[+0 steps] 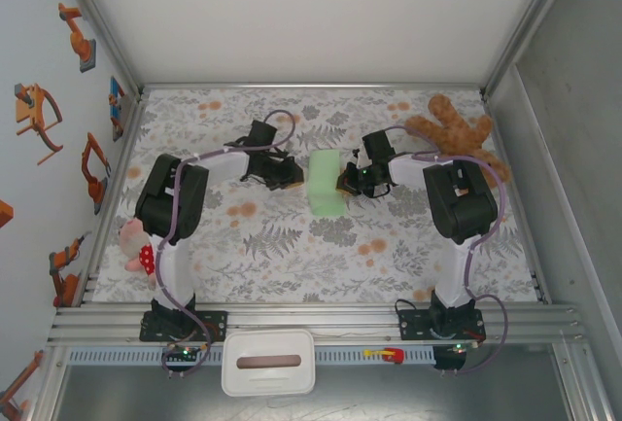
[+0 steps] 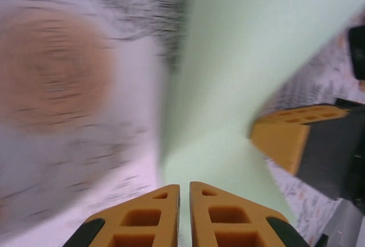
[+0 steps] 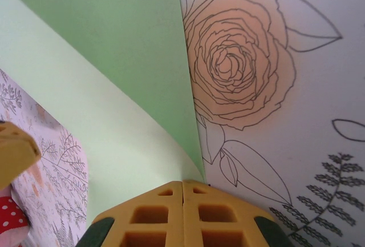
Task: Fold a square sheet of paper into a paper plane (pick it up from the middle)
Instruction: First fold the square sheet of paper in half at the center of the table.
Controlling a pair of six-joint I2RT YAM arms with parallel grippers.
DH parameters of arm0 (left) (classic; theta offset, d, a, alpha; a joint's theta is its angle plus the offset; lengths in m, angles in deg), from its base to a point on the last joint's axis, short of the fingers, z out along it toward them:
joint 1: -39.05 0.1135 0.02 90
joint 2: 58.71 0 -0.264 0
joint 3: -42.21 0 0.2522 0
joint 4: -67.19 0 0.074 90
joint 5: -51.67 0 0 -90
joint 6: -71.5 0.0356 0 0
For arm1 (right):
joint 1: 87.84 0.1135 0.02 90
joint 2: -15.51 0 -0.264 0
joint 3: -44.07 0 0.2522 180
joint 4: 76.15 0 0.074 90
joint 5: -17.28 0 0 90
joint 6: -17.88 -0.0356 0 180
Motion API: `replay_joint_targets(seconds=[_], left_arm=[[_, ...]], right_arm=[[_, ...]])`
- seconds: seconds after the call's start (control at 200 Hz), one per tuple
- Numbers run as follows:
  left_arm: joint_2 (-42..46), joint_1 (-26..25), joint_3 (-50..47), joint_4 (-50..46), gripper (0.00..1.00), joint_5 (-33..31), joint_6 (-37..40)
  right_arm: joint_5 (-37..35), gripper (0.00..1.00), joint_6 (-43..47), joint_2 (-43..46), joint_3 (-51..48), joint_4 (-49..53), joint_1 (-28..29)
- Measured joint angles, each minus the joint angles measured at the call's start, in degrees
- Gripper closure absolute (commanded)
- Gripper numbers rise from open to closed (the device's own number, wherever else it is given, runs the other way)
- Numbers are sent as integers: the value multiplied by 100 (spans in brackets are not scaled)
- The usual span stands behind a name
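While my right gripper pins the sheet's edge, the sheet's folded side (image 1: 310,186) bows up, so my left gripper should come back over the sheet (image 1: 326,180) and press toward the fold.
The square sheet of paper (image 1: 328,184) is pale mint green and bows up off the flowered table between my two grippers. My left gripper (image 1: 294,176) meets its left side. In the blurred left wrist view the left gripper (image 2: 184,185) stands almost shut, with nothing between the fingers and the sheet (image 2: 245,59) lying beyond them. My right gripper (image 1: 342,184) is at the sheet's right edge. The right gripper (image 3: 182,181) is shut on that edge, and the sheet (image 3: 114,127) curls up from the table to its tips. The paper plane is out of view.
A brown teddy bear (image 1: 455,129) lies at the back right of the table. A pink plush toy (image 1: 136,246) sits by the left arm's base. A white lidded box (image 1: 268,363) stands in front of the rail. Metal frame posts border the table.
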Motion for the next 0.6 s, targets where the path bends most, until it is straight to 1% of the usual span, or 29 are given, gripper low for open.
replay_joint_targets(seconds=[0.12,0.24,0.426,0.596], left_arm=[[-166,-420,133,522,85,109,-334],[-566,-575,398,901,85,223,-603],[-807,-424,446,984,85,96,-754],[-807,-74,372,955,85,-46,-769]], right_arm=[[2,100,0,2,-13,-24,0],[4,100,0,7,-35,-61,0],[4,100,0,17,-68,-107,0],[2,100,0,22,-79,-125,0]])
